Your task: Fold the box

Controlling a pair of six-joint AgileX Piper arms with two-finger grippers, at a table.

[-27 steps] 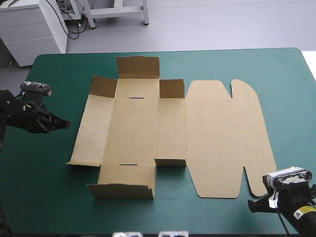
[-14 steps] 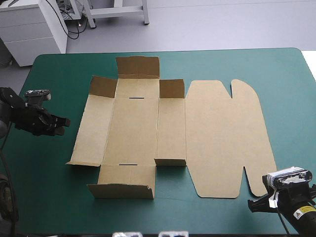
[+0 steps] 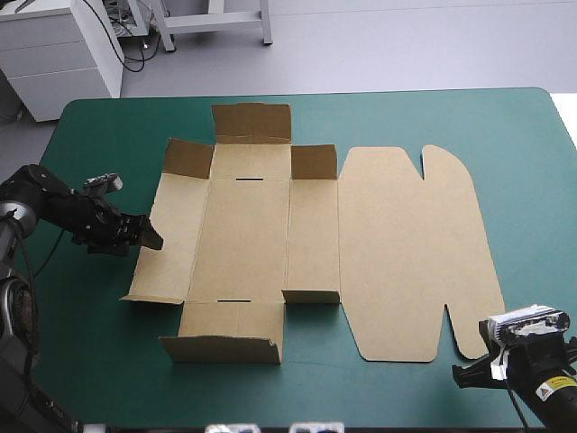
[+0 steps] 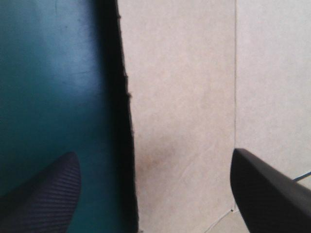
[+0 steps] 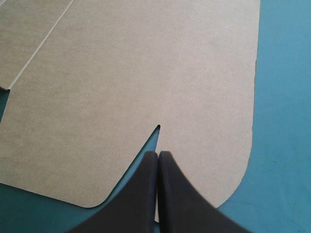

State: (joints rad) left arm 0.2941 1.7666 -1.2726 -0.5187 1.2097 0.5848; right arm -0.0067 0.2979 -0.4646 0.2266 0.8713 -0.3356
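Note:
My left gripper will pull the outer edge of the box's left side, and the lid (image 3: pixel 410 253) will move along with it, because creases join the left side to the box's base, and the base to the lid through the right side.
The brown box (image 3: pixel 270 234) lies as a cut sheet on the teal-green cover, its lid panel (image 3: pixel 410 253) flat at the right. Small flaps at the far end (image 3: pixel 187 159) and near end (image 3: pixel 221 347) stand raised. My left gripper (image 3: pixel 147 233) is open at the outer edge of the sheet's left panel. In the left wrist view that edge (image 4: pixel 127 121) runs between the left gripper's (image 4: pixel 153 170) spread fingers, board on one side and cover on the other. My right gripper (image 3: pixel 467 373) is shut near the lid's front corner. In the right wrist view the right gripper (image 5: pixel 158 156) points at the lid's notch (image 5: pixel 158 128).
The teal-green cover (image 3: pixel 81 343) surrounds the sheet on all sides, widest at the left and right. The right gripper sits close to the table's front right corner. A white cabinet (image 3: pixel 54 54) stands on the floor beyond the far left corner.
My left arm has moved right, from off the sheet to its left edge, and its fingers have gone from shut to open. The right arm and the box have not moved.

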